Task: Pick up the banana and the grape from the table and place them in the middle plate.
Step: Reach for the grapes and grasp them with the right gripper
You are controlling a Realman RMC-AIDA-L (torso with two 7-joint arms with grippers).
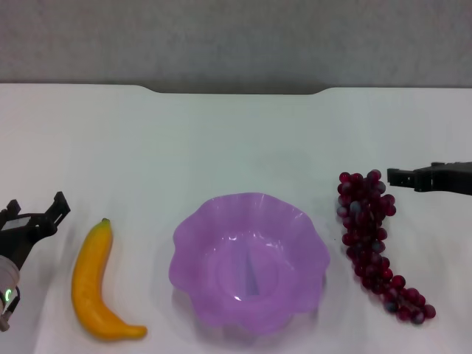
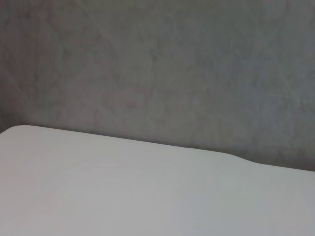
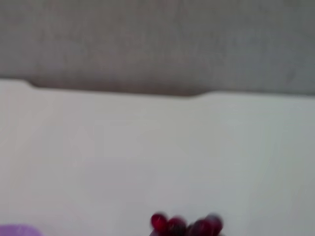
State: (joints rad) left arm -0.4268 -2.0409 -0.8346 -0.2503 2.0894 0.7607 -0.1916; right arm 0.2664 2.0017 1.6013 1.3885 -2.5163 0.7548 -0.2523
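I should bring my right gripper back and lower it over the bunch's thick middle (image 1: 363, 228), because the gripper is hovering beside the top end of the grape bunch (image 1: 361, 181).
The yellow-orange banana (image 1: 94, 284) lies on the white table (image 1: 221, 140) at the front left. The purple scalloped middle plate (image 1: 184, 254) stands empty at the front centre. The dark red grape bunch (image 1: 369, 236) lies to the right of the plate; its top also shows in the right wrist view (image 3: 187, 226). My left gripper (image 1: 37, 208) is open and empty, just left of the banana and apart from it. My right gripper (image 1: 398, 177) hovers just right of the top of the grape bunch, with nothing seen in it.
The table's far edge has a notch (image 1: 236, 90) in front of a grey wall. The left wrist view shows only bare tabletop (image 2: 147, 196) and wall. A corner of the purple plate (image 3: 17, 230) shows in the right wrist view.
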